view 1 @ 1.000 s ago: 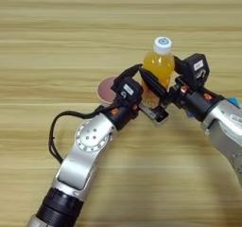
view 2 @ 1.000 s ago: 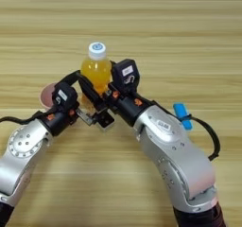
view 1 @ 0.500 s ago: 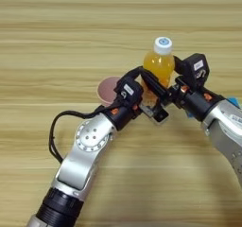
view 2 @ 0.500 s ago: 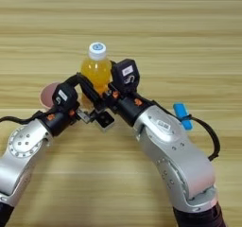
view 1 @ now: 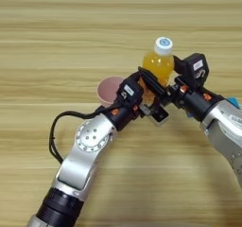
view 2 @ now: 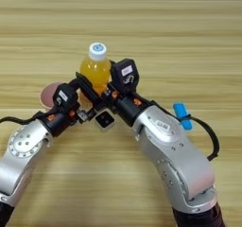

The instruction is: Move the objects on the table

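Note:
My grippers are both closed around the bottle's lower part [view 1: 159,71], so next my right gripper opens and moves back before my left gripper takes the bottle past the pink cup [view 1: 108,88].
The clear bottle of orange drink [view 1: 159,64] is held upright above the table [view 1: 56,27], with its white cap [view 2: 98,49] on. The small white cube [view 1: 159,115] lies just in front of the bottle's base, its black face up. My left gripper [view 1: 143,104] reaches in from the lower left and ends right beside the cube. From the right, my right gripper [view 1: 173,91] comes up against the bottle's lower part, and black gripper parts cross in front of the bottle's base and hide it.
A pink plastic cup [view 1: 110,89] stands left of the bottle, close behind my left wrist. A blue stick lies behind my right forearm. A black cable [view 1: 54,134] loops off my left arm.

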`<action>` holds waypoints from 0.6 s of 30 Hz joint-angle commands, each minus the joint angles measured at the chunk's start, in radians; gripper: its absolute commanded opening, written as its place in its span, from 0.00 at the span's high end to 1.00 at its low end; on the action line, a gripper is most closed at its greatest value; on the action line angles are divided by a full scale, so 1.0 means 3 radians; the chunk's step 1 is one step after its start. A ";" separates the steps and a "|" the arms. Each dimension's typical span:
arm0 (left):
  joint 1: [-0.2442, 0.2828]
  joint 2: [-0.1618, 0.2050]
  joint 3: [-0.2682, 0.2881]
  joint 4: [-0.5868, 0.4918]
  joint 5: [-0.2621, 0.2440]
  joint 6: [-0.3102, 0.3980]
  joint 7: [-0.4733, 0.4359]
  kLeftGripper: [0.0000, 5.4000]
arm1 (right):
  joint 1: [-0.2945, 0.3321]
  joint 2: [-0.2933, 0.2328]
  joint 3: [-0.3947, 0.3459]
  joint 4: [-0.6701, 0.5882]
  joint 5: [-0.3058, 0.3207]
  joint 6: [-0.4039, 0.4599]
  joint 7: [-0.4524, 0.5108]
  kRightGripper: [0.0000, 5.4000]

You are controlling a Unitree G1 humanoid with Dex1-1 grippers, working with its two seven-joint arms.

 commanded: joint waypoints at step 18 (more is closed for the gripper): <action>-0.0010 -0.0025 0.0063 0.0016 -0.0022 0.0009 0.0004 0.37 | -0.0036 -0.0011 -0.0023 0.0032 -0.0036 -0.0079 0.0012 0.08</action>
